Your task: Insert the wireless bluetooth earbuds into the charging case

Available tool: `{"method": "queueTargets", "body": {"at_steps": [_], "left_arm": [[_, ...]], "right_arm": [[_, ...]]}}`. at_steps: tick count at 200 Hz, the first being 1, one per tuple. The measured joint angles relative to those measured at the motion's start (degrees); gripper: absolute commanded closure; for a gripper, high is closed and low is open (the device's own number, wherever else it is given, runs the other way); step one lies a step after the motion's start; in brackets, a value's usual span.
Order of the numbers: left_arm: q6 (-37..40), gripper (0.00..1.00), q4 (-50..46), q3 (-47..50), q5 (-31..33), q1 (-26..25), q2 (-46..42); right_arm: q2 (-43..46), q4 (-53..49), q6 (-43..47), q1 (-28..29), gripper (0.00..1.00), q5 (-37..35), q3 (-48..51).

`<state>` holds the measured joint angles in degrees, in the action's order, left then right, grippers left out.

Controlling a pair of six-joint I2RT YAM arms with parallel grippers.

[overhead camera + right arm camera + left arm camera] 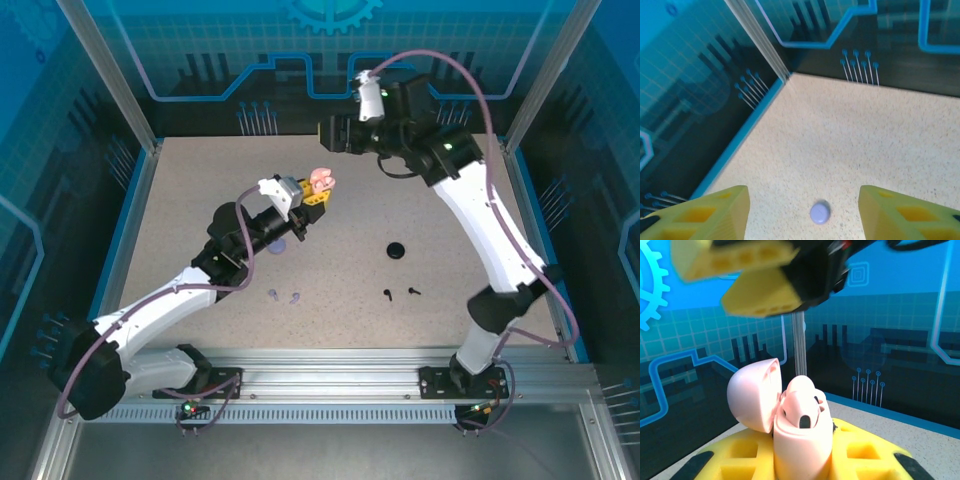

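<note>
My left gripper's fingers are below the pink case's lid point(754, 396), which stands free, so I should keep holding the case's body point(803, 452) until the lid shuts, then put the case down.
My left gripper point(318, 190) is shut on an open pink charging case point(800, 440), held above the table with its lid point(752, 395) swung left. Pink earbuds point(802, 407) sit in the case's wells. From the top view the case point(322, 181) shows at the left gripper's tip. My right gripper point(328, 133) hangs just behind and above it, open with nothing between its fingers point(705, 215); its yellow fingers point(760, 297) loom over the case in the left wrist view. Two lilac earbuds point(283, 296) and two black earbuds point(400, 293) lie loose on the table.
A round black case point(397, 250) rests mid-table. A lilac case point(819, 212) lies on the table below the right gripper and peeks out beside the left arm point(279, 246). Blue walls and a metal post point(760, 42) bound the table's back-left corner.
</note>
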<state>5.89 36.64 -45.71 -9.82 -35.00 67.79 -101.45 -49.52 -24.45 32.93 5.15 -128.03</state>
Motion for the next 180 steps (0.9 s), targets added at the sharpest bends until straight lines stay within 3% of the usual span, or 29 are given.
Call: {"method": "queueTargets", "body": {"at_steps": [29, 68, 133, 180], "left_arm": [[0.0, 1.0, 0.0, 0.0, -0.6, 0.0, 0.8], [0.0, 1.0, -0.4, 0.0, -0.9, -0.1, 1.5], [-1.3, 1.0, -1.7, -0.2, -1.6, -0.5, 2.5], [-2.6, 1.0, -1.7, -0.8, -0.9, -0.6, 4.0]], "right_arm": [[-6.2, -5.3, 0.7, 0.0, 0.46, 1.8, -3.0], [-6.8, -8.6, 1.6, 0.8, 0.49, 2.4, -2.4], [5.4, -6.6, 2.0, 2.7, 0.5, -0.3, 11.5], [11.8, -3.7, -1.0, 1.4, 0.36, -4.4, 19.1]]}}
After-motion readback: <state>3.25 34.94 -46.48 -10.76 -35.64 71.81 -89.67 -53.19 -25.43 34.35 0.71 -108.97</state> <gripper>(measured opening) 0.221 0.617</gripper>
